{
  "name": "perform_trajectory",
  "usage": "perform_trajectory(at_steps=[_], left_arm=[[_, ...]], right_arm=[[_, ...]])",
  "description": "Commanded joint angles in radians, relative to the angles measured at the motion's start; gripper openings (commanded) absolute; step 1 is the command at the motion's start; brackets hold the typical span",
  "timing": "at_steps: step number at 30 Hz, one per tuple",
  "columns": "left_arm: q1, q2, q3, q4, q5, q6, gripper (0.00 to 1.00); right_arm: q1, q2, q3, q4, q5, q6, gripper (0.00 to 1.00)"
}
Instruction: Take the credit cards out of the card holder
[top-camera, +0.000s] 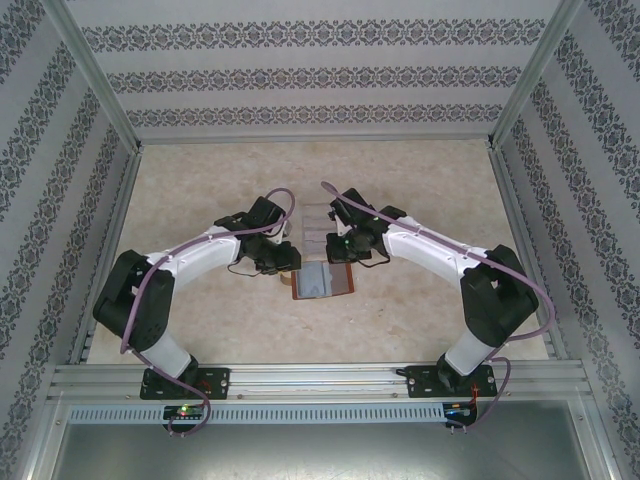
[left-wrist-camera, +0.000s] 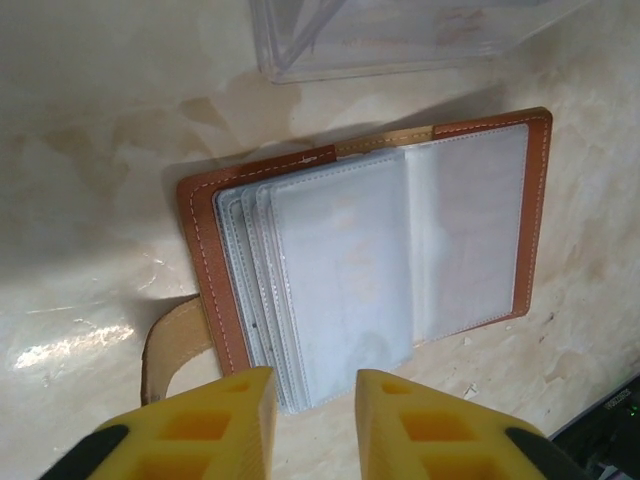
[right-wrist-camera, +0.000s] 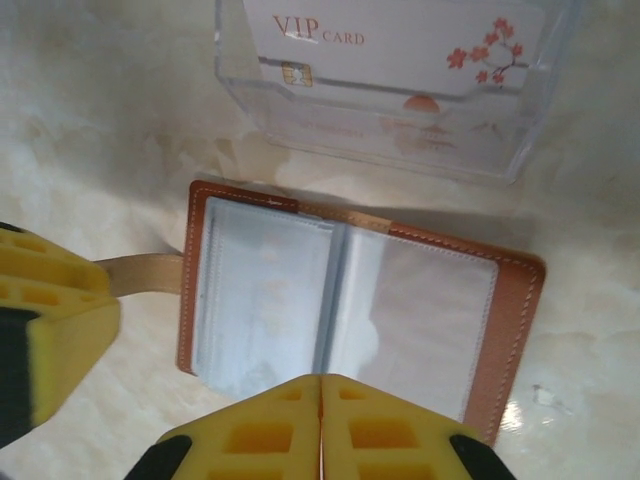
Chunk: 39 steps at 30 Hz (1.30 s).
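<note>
Next, my right gripper grabs the empty sleeve by its strap-side edge (left-wrist-camera: 283, 285) and flips it over first, because the sleeve is covering the credit card's faint orange marks (left-wrist-camera: 352, 235).
The reddish-brown card holder (top-camera: 322, 281) lies open on the table, its pale grey-blue sleeves (left-wrist-camera: 345, 265) facing up and its strap tab (left-wrist-camera: 168, 347) sticking out to the side. My left gripper (left-wrist-camera: 315, 420) hovers open just at the sleeves' near edge, holding nothing. My right gripper (right-wrist-camera: 321, 430) is shut above the near edge of the card holder (right-wrist-camera: 350, 310), with nothing visible between its fingers. A whitish credit card (right-wrist-camera: 400, 45) with red blossom marks stands in the clear stand (right-wrist-camera: 300, 110) behind. The dark card is out of view.
The clear plastic stand (top-camera: 318, 220) sits directly behind the wallet, close to both grippers. The left gripper's yellow finger (right-wrist-camera: 50, 330) shows beside the strap. Patterned walls and metal rails (top-camera: 110, 100) enclose the marbled table (top-camera: 420, 330).
</note>
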<state>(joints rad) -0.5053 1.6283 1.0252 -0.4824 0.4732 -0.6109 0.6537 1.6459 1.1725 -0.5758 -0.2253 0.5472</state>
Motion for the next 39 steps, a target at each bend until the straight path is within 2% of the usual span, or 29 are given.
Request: perform_trajectory(at_steps=[1,4,14,26,39], left_arm=[[-0.015,0.035,-0.006,0.046,0.023,-0.002,0.22],[-0.015,0.056,-0.021,0.051,0.018,0.007,0.19],[-0.015,0.083,-0.076,0.051,-0.037,0.035,0.12],[-0.006,0.104,-0.111,0.093,-0.010,0.033,0.09],[0.002,0.099,-0.129,0.102,-0.001,0.031,0.08]], right_arm=[[-0.003,0.017,-0.014,0.055,-0.109,0.090,0.07],[-0.001,0.029,-0.025,0.102,-0.153,0.127,0.08],[0.033,0.118,0.025,0.111,-0.168,0.190,0.11],[0.072,0.228,0.082,0.113,-0.190,0.216,0.11],[0.073,0.278,0.091,0.046,-0.123,0.202,0.31]])
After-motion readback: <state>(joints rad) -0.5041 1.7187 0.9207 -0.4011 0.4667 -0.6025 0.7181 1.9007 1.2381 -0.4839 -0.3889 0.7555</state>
